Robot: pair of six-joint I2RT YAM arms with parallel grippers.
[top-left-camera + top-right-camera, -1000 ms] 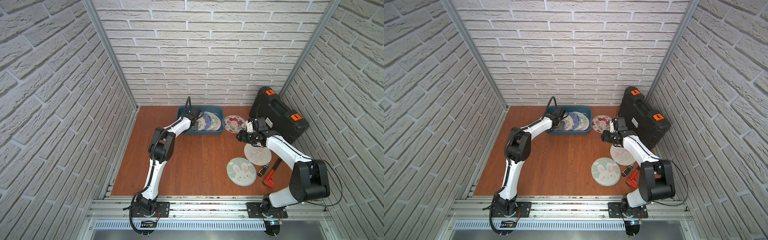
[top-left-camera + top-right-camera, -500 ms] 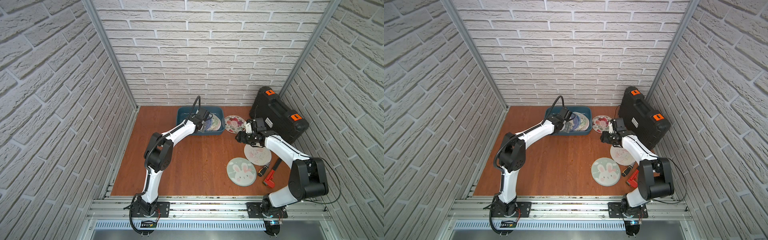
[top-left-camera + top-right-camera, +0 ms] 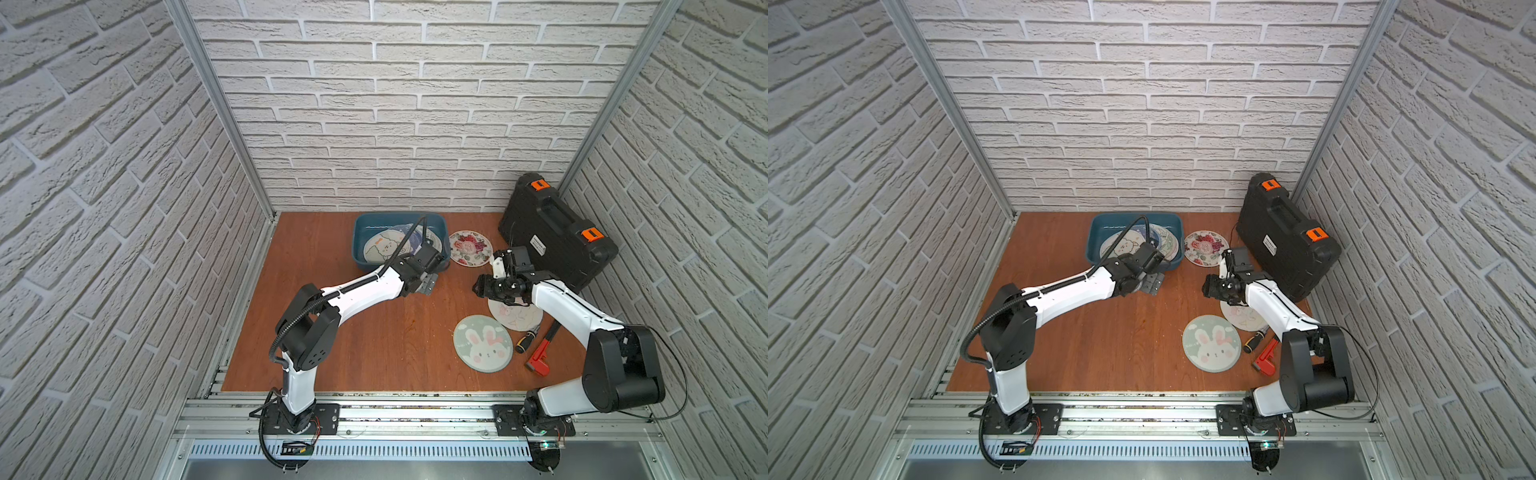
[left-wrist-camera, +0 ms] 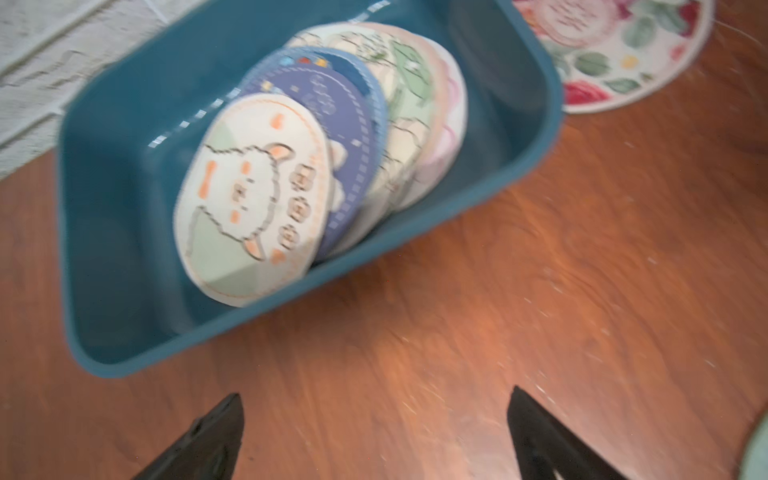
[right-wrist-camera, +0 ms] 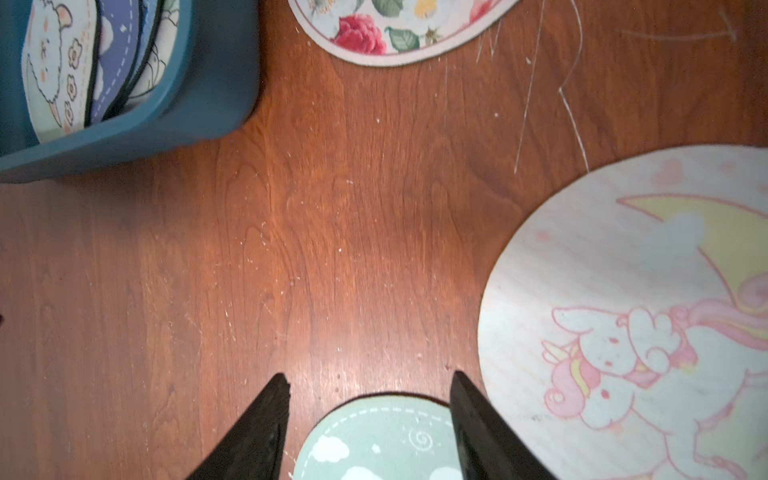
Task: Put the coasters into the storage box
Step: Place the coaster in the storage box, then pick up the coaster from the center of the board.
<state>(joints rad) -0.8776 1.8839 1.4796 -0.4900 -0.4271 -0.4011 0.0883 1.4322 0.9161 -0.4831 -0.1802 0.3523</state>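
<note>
My open left gripper is separated only by clear wood [image 3: 440,311] from the green bunny coaster's edge [image 3: 456,336], so I should keep moving there until my fingers close on that edge.
The teal storage box [image 3: 359,249] [image 3: 1094,245] stands at the back of the table with several coasters [image 3: 384,249] [image 4: 253,199] leaning overlapped inside. On the table lie a rose coaster [image 3: 469,248] [image 5: 395,29], a pink unicorn coaster [image 3: 517,318] [image 5: 623,311] and a green bunny coaster [image 3: 482,343] [image 5: 382,440]. My left gripper [image 3: 428,286] [image 4: 376,392] hangs open and empty just before the box's front right corner. My right gripper [image 3: 478,286] [image 5: 369,376] is open over bare wood, beside the unicorn coaster's edge, holding nothing.
A black hard case [image 3: 557,237] with orange latches fills the back right corner, close behind my right arm. A screwdriver [image 3: 527,338] and a red tool [image 3: 540,357] lie right of the bunny coaster. Brick walls close in three sides.
My left gripper has swung from the box's left end across it and out to its front right corner, staying open. The right gripper has dropped a little and edged slightly toward the front.
</note>
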